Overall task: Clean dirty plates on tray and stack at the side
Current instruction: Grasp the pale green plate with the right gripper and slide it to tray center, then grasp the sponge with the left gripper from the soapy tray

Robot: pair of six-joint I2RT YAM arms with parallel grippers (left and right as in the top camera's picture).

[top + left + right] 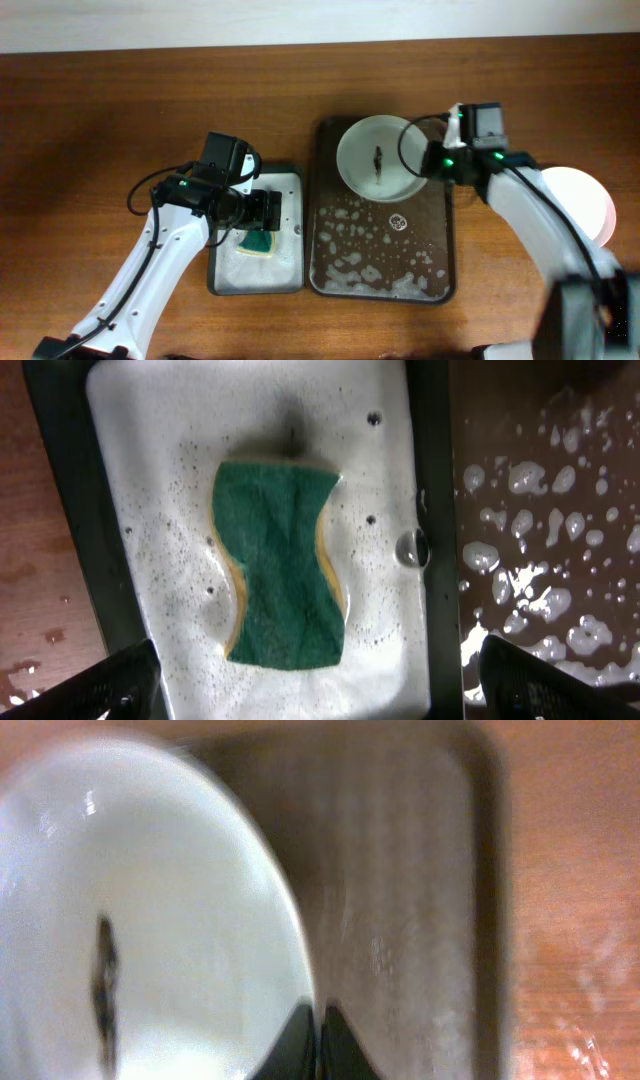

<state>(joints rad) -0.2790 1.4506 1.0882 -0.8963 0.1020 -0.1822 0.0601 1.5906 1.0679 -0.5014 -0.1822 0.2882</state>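
I should lay the white plate [380,160] flat nearer the foam [383,224] with my right gripper, then hold its rim for wiping, as it's tilted at the tray's far end.
A white plate [380,155] with a dark smear in its centre sits tilted at the far end of the dark brown tray [440,250]. My right gripper [432,160] is shut on the plate's right rim; in the right wrist view the fingers [316,1038] pinch the plate's edge [180,920] over the tray [400,870]. A second white plate [580,200] with a pinkish rim lies on the table right of the tray, partly behind my right arm. My left gripper [268,210] is open above the green-yellow sponge [285,565], not touching it.
The sponge [257,243] lies in soapy water in the small grey tray [290,280] left of the brown tray. Foam patches [360,255] and water cover the brown tray's near half, also seen in the left wrist view [540,560]. Bare wooden table surrounds both trays.
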